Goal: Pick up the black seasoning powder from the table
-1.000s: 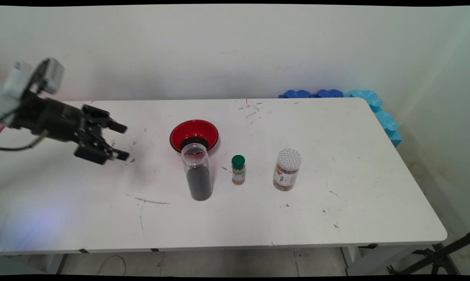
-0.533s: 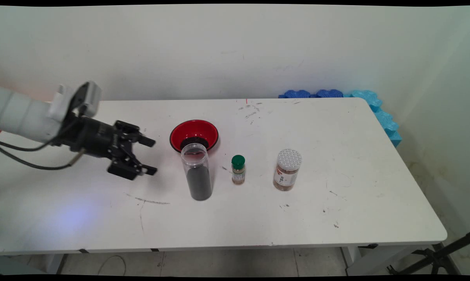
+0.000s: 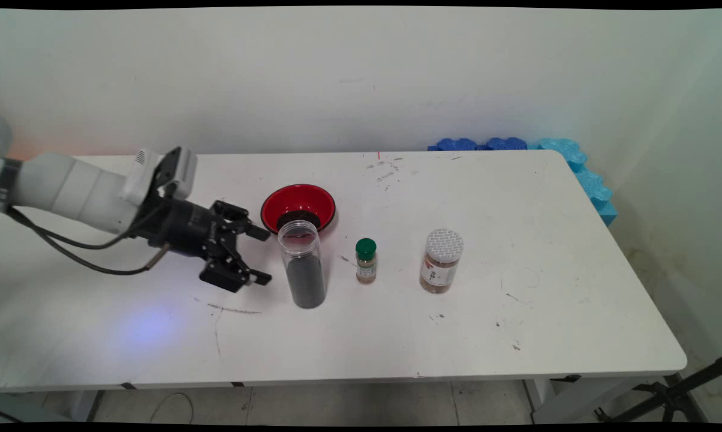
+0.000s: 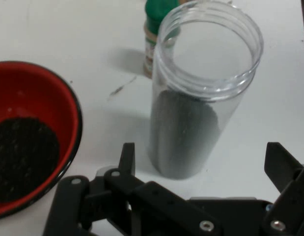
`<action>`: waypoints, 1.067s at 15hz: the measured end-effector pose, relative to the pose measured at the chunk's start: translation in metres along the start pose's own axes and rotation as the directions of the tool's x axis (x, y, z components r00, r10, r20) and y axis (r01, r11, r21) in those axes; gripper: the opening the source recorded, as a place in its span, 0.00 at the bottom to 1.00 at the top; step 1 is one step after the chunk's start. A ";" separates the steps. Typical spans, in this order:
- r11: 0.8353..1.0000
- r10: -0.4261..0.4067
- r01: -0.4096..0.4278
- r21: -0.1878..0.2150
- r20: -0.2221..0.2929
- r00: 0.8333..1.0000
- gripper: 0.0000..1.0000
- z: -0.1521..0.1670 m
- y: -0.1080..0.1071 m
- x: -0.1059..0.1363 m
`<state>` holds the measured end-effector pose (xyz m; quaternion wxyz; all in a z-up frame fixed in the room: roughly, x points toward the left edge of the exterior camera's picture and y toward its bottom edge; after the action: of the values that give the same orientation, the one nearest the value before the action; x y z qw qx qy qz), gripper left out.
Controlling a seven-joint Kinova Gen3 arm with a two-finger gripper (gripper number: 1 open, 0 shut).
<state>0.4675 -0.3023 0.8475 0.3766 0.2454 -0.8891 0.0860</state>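
I can see the dark grains (image 3: 306, 282) sitting well below the clear jar's opening (image 3: 298, 230), so I expect them to pour out only when I tip the jar past level.
A tall clear jar (image 3: 303, 264) (image 4: 196, 98) without a lid stands upright near the table's middle, half full of dark grains. My gripper (image 3: 264, 257) (image 4: 203, 162) is open just left of it, level with its lower half, one finger on each side of its line and neither touching. Behind the jar sits a red bowl (image 3: 298, 206) (image 4: 29, 132) with dark grains in its bottom. In the hand view the jar rises between my fingers (image 4: 126, 158), and the bowl lies to the left.
A small green-capped spice bottle (image 3: 366, 260) (image 4: 155, 29) stands right of the jar. Farther right is a brown spice jar with a white lid (image 3: 441, 261). Blue foam pieces (image 3: 553, 157) line the table's far right corner. The white table (image 3: 517, 324) bears dark scuffs.
The arm has swept rightward across the table, bringing the open gripper from the far left up to the clear jar. The jar, bowl and spice bottles have stayed put.
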 end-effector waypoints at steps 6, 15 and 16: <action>0.999 0.039 -0.039 -0.024 -0.012 0.999 1.00 0.030 -0.006 0.009; 0.997 0.051 -0.052 -0.056 -0.025 0.998 1.00 0.052 -0.009 0.018; 0.997 0.045 -0.046 -0.058 -0.024 0.999 0.00 0.054 -0.010 0.019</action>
<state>0.4277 -0.3359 0.8229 0.3918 0.2128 -0.8922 0.0713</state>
